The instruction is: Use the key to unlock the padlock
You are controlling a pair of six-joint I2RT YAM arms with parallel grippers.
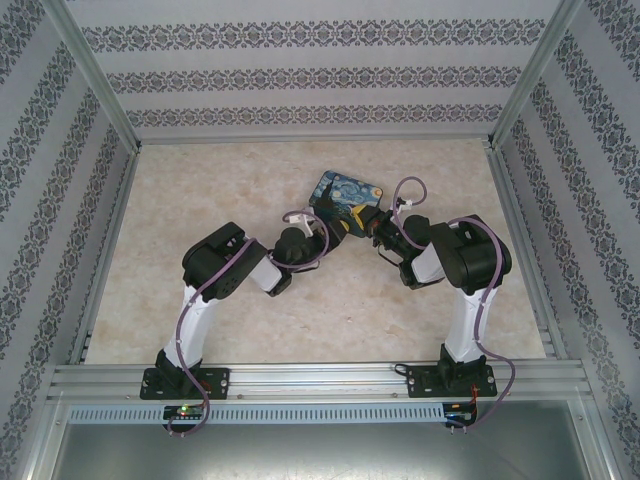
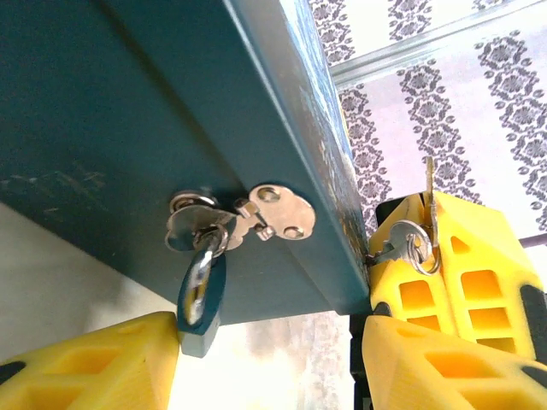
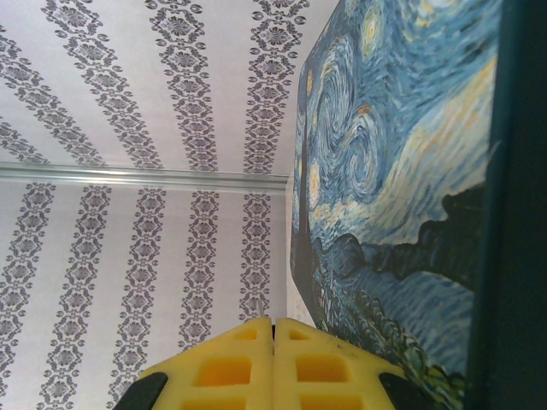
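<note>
Next, my left gripper centres on the padlock by its teal body (image 2: 208, 314) and clamps it before the key comes, because the padlock hangs slanted (image 2: 202, 286) beside one of the open left gripper's fingers.
The small teal padlock (image 2: 202, 299) hangs by its silver shackle from the metal hasp (image 2: 275, 212) on the teal side of a Starry Night box (image 1: 347, 193). My left gripper (image 2: 269, 346) is open just below the box's corner, and its left finger (image 2: 94, 367) is right next to the padlock's bottom. My right gripper (image 2: 432, 213) is at the box's right edge, shut on the key (image 2: 430, 184), whose thin blade sticks out of the fingertips (image 3: 256, 337). A second key on a ring (image 2: 406, 243) dangles against that gripper.
The box's painted lid (image 3: 402, 171) is close beside my right gripper. Both arms meet at the box's near side in the middle of the marble table (image 1: 200, 200). Patterned walls (image 1: 300, 70) enclose the table on three sides.
</note>
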